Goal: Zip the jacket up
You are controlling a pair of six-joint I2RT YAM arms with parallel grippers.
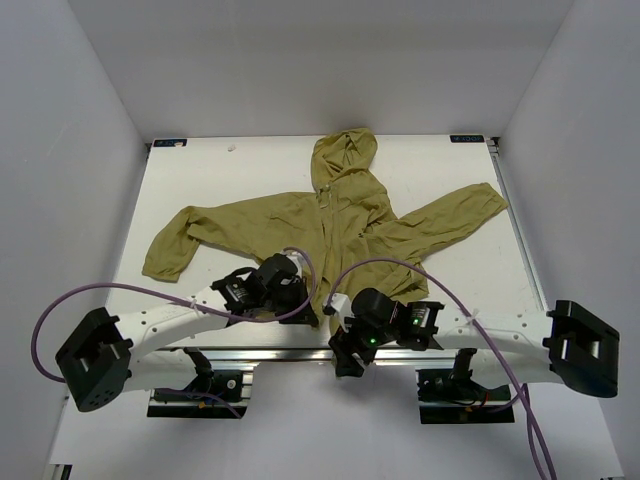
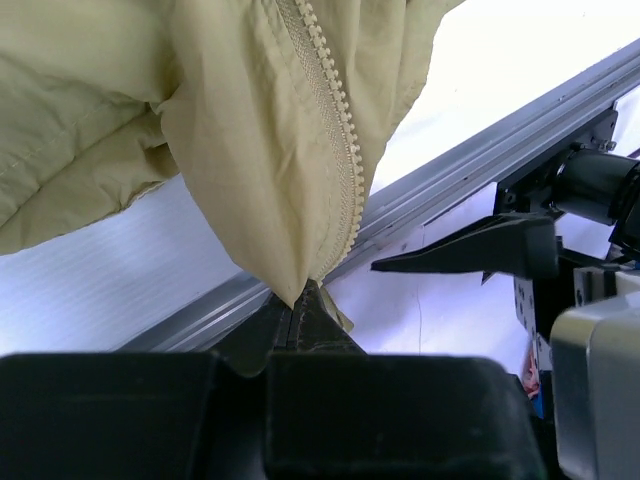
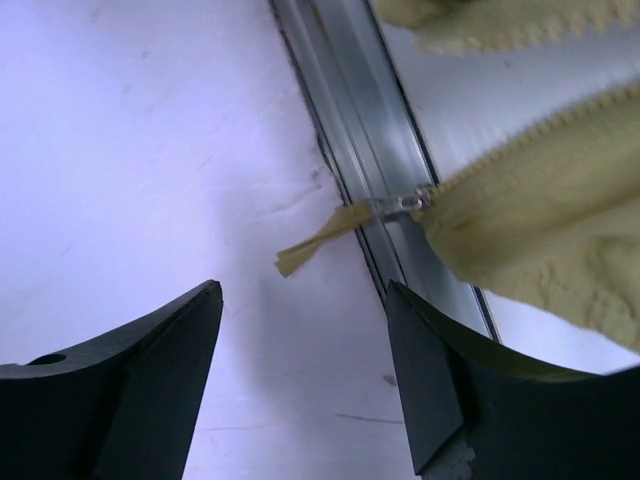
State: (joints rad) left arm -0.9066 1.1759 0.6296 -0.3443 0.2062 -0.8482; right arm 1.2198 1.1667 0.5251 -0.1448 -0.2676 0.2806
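Note:
I expect the jacket's toothed edge to bow up away from the facing edge when I raise the jacket's lower corner [image 3: 452,228], since a gap [image 3: 458,108] shows between the edges.
The olive jacket [image 1: 350,215] lies spread on the white table, hood to the far side, its lower front drawn toward the near edge. My left gripper [image 2: 300,300] is shut on the bottom tip of the jacket [image 2: 250,150], right beside the light zipper [image 2: 335,120]. My right gripper [image 3: 303,290] is open with nothing between its fingers. The zipper's fabric pull tab [image 3: 320,240] hangs free just ahead of them, attached to the slider [image 3: 415,203] at the jacket's [image 3: 540,230] lower end. In the top view the left gripper [image 1: 308,312] and the right gripper [image 1: 340,340] sit close together.
A metal rail [image 3: 350,90] runs along the table's near edge under the zipper end. One right finger [image 2: 470,255] points in from the right in the left wrist view. Purple cables [image 1: 400,268] loop over both arms. White walls [image 1: 70,200] enclose the table.

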